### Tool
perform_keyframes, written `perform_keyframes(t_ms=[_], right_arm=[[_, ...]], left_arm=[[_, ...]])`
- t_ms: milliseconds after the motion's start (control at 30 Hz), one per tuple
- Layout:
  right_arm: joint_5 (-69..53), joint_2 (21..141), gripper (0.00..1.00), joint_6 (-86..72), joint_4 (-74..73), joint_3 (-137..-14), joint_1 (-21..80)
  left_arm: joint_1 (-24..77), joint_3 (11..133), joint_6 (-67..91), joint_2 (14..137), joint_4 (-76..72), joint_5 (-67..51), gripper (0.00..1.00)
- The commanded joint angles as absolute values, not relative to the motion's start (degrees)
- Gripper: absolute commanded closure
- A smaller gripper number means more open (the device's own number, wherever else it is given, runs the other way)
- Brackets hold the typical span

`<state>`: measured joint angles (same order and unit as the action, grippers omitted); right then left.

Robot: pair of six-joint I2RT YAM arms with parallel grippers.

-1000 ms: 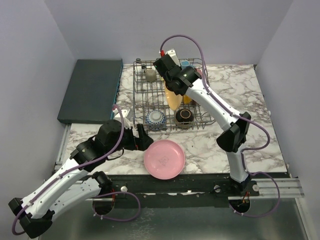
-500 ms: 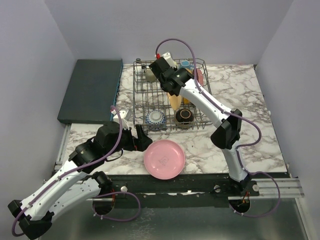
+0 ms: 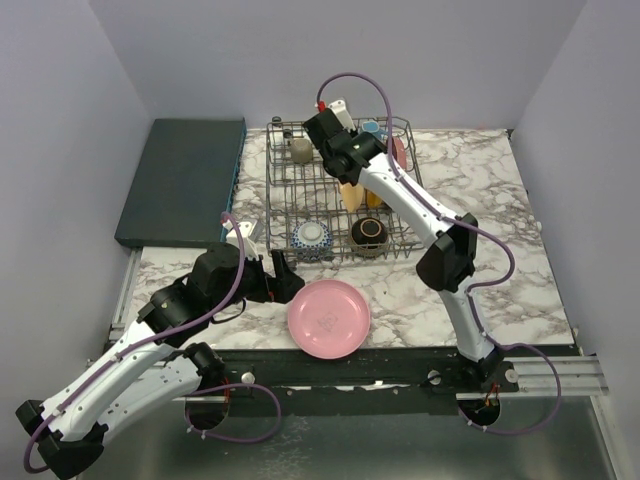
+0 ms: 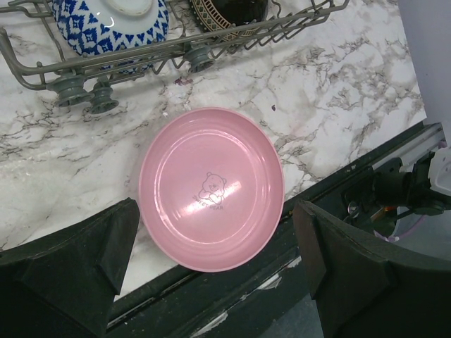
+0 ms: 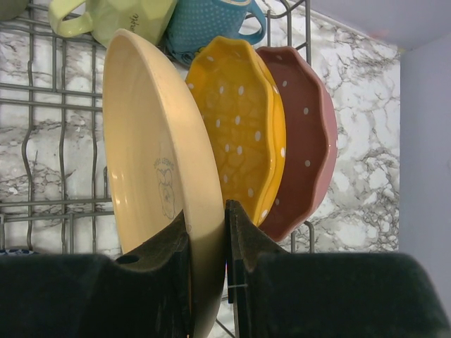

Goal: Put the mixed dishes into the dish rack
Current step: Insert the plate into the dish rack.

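Note:
The tan plate [image 5: 151,141] hangs upright next to the orange dotted plate. My right gripper keeps moving the tan plate down into the free wires [image 5: 93,179] until its rim rests there.
The grey wire dish rack [image 3: 285,205] stands at the back middle of the table. My right gripper [image 5: 208,236] is shut on the rim of a tan plate [image 5: 151,141], held upright in the rack beside an orange dotted plate [image 5: 243,127] and a dark red dotted plate [image 5: 303,141]. A yellow mug [image 5: 134,17] and a blue mug [image 5: 211,24] sit behind them. A pink plate [image 3: 328,318] lies flat near the table's front edge. My left gripper [image 4: 218,246] is open and empty, hovering by the pink plate's [image 4: 211,189] back left rim.
A blue patterned bowl [image 3: 312,238] and a brown bowl [image 3: 369,233] sit in the rack's front row, an olive-grey mug [image 3: 301,150] at its back left. A flat dark teal slab [image 3: 180,180] lies at the left. The table's dark front edge [image 4: 232,274] runs under the left gripper.
My right gripper has moved the tan plate back and left and is still lowering it upright into the rack next to the orange plate. The left arm has barely moved.

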<state>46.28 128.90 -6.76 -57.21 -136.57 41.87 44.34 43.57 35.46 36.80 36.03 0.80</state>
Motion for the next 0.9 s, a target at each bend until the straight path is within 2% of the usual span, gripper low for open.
perform_keyframes(t_ms=[0, 867], right_arm=[[47.74, 130.56, 1.0, -6.48, -54.34, -138.93, 41.15], [44.66, 135.68, 1.0, -6.41, -50.47, -141.23, 40.08]], left_arm=[[44.21, 43.15, 34.45, 36.18, 34.79, 1.85, 0.01], [44.21, 43.06, 34.28, 36.21, 34.63, 1.68, 0.01]])
